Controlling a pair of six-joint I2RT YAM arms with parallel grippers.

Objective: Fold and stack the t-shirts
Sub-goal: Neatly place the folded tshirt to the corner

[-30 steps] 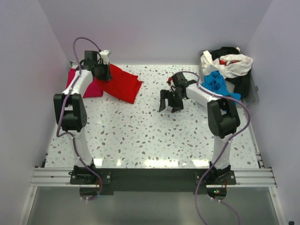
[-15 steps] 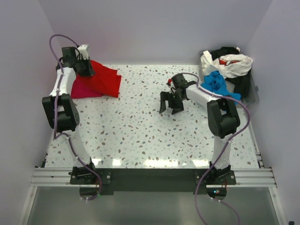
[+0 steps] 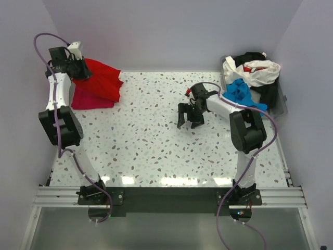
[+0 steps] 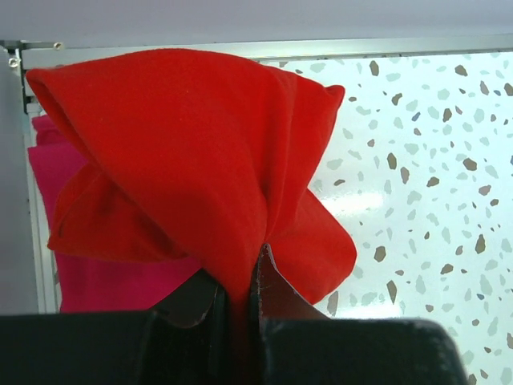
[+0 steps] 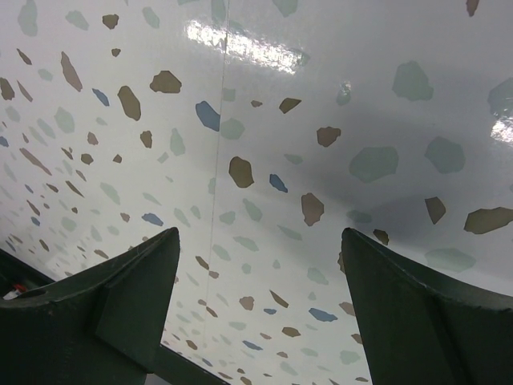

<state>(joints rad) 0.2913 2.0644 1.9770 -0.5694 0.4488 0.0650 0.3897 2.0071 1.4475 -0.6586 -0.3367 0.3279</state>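
My left gripper is holding an edge of the red t-shirt (image 3: 106,83), which hangs across the magenta-pink t-shirt. It should keep moving toward the side wall and let go of that edge over the magenta-pink t-shirt's side (image 3: 79,100).
A folded bright red t-shirt (image 3: 101,78) hangs from my left gripper (image 3: 78,69) at the table's far left corner. In the left wrist view the jaws pinch the red t-shirt (image 4: 192,160) at its near edge, and my left gripper (image 4: 239,293) is shut on it. Under it lies a folded magenta-pink t-shirt (image 3: 89,99) (image 4: 88,273). My right gripper (image 3: 189,115) hovers open over the middle of the table, and in the right wrist view my right gripper (image 5: 260,245) has only speckled tabletop between its fingers. Blue (image 3: 240,91), white (image 3: 255,73) and black (image 3: 268,94) t-shirts lie heaped at the far right.
A grey bin (image 3: 281,104) at the far right corner holds the heap of loose shirts. The speckled table (image 3: 156,146) is walled by pale purple panels on three sides. A metal rail (image 3: 166,195) runs along the near edge by the arm bases.
My left gripper has carried the red t-shirt leftward and back, from beside the pink shirt to above it at the far left corner. My right arm has stayed still.
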